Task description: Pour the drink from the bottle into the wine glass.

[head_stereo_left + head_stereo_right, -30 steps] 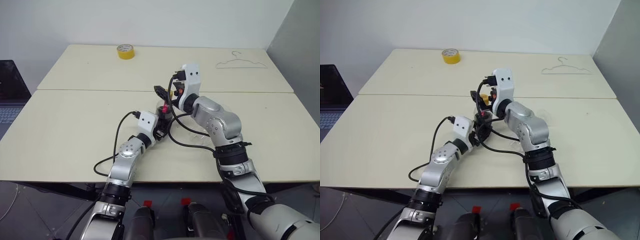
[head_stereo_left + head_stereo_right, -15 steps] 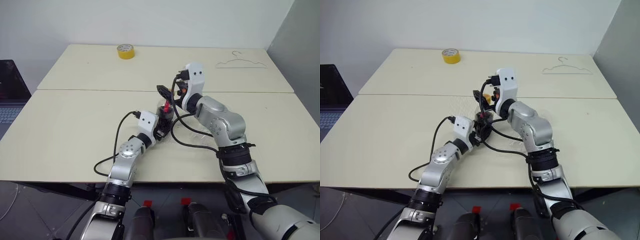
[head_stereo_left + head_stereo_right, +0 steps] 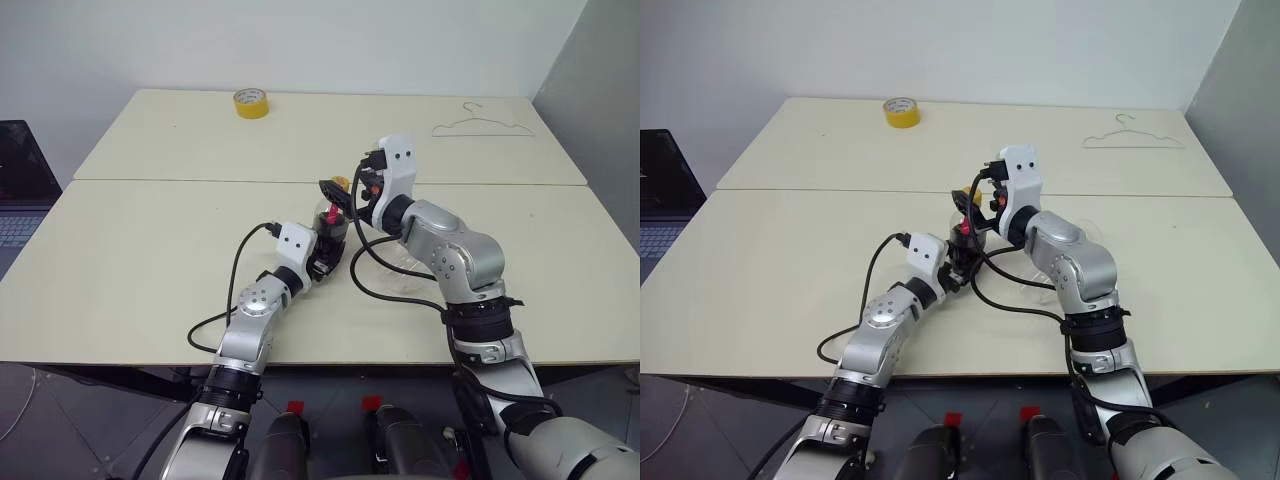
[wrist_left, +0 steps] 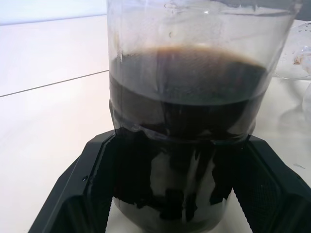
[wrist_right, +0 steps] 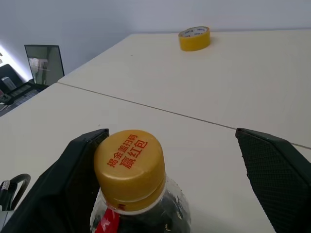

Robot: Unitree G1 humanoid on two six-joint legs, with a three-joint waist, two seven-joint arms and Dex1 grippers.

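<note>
I expect the yellow cap [image 5: 129, 162] to come off and leave the lower yellow band behind around the bottle's neck when I lift, because a seam [image 5: 138, 198] runs above that band.
A squat clear bottle [image 3: 331, 226] stands upright on the table, with my left gripper [image 3: 325, 256] shut on its lower body. The left wrist view has the dark brown drink [image 4: 187, 92] filling it about halfway, with a black finger [image 4: 92, 179] on each side. My right gripper [image 3: 336, 190] is level with the yellow cap [image 5: 129, 167] and open. The cap sits between its fingers, close to one finger [image 5: 73, 170] and far from the other. The clear wine glass [image 3: 392, 264] lies on its side just right of the bottle, partly behind my right forearm.
A yellow tape roll [image 3: 250, 102] lies at the table's far edge, and a wire hanger [image 3: 483, 125] lies at the far right. A laptop [image 3: 20, 190] sits off the table to the left. Black cables loop between my two wrists.
My right forearm and wrist have swung a little to the right while the gripper stays at the cap, its jaws still open. The left gripper and bottle have not moved.
</note>
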